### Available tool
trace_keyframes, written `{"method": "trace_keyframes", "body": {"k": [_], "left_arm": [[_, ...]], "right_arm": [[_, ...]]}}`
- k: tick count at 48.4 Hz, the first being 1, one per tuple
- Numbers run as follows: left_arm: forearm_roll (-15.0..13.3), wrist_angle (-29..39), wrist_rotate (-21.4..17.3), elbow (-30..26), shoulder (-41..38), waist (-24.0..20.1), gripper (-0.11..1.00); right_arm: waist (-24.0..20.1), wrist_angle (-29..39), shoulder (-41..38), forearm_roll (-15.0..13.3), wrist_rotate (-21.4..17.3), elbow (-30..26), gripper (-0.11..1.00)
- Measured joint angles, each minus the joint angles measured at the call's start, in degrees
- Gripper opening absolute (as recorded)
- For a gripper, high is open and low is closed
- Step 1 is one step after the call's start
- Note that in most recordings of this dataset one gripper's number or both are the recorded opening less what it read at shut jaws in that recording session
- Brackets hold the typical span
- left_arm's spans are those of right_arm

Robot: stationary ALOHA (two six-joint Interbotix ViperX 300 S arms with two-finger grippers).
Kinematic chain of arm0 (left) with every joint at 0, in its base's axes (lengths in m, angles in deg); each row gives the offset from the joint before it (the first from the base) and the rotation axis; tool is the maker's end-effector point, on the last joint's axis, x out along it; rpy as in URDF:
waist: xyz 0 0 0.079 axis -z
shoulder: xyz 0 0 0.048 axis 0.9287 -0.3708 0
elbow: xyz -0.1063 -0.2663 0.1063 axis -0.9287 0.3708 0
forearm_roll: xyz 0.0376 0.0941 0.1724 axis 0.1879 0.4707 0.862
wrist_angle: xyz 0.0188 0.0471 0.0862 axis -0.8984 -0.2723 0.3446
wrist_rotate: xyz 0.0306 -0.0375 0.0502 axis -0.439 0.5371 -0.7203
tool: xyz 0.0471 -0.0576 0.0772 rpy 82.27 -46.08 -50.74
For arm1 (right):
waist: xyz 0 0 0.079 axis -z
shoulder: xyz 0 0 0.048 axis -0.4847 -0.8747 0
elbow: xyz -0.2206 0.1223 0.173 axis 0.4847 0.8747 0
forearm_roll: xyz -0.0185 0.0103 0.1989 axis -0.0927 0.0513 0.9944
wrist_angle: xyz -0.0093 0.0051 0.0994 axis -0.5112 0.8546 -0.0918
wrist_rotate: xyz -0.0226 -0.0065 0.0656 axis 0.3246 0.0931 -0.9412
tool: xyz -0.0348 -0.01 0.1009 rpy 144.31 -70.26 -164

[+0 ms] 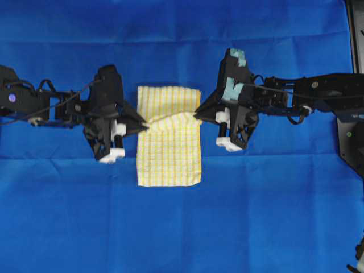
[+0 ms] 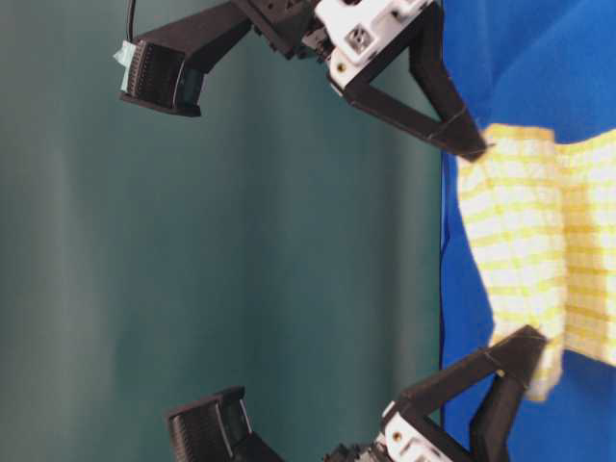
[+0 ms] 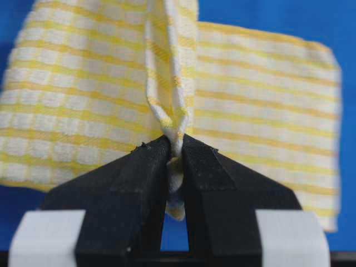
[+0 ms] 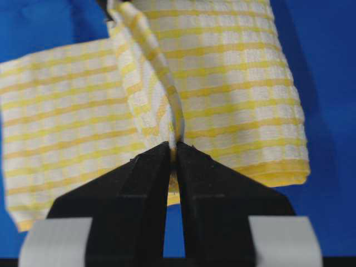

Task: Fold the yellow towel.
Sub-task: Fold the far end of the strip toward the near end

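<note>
My left gripper should keep carrying the towel's held edge (image 1: 172,121) until it meets the flat half's free edge (image 1: 169,183), because both grippers are stretching the held edge straight over the towel's flat half.
The yellow towel (image 1: 169,151), white with fine yellow checks, lies in the middle of the blue cloth, raised into a ridge across its middle. My left gripper (image 1: 146,126) is shut on the towel's left edge; the left wrist view shows the pinched fold (image 3: 174,146) between the black fingers (image 3: 136,183). My right gripper (image 1: 197,114) is shut on the towel's right edge; the right wrist view shows the fold (image 4: 173,142) running up from its fingers (image 4: 208,183). The table-level view shows both grippers holding the towel (image 2: 539,241) above the cloth.
A large plain blue cloth (image 1: 182,227) covers the whole table under the towel. The right arm's base (image 1: 350,136) stands at the right edge, beside a dark strip along the table's side.
</note>
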Motion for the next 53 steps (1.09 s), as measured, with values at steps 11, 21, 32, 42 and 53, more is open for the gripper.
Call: {"method": "trace_keyframes", "body": {"k": [11,21,32,42,53], "left_arm": [[0.1,-1.1,2.8,0.1,-0.1,5.2,0.04],[0.0,-1.9,3.2,-0.1,-1.1,7.5,0.04],[-0.1,-5.7,3.2,-0.1,-4.3,7.7,0.04],[-0.1,-6.8,3.2,-0.1,-5.8,7.9,0.04],[-0.1,-6.9,2.6,-0.1,-5.8,7.9,0.04]], "right_arm": [[-4.7,-1.4,-1.5,1.4,0.0,0.1,0.04],[-6.6,-2.7,-3.5,2.6,0.0,0.0,0.04],[-7.3,-3.9,-5.7,2.7,0.0,0.0,0.04],[-8.3,-4.0,-6.2,2.7,0.0,0.0,0.04],[-8.4,-3.8,-6.2,2.8,0.0,-0.2,0.04]]}}
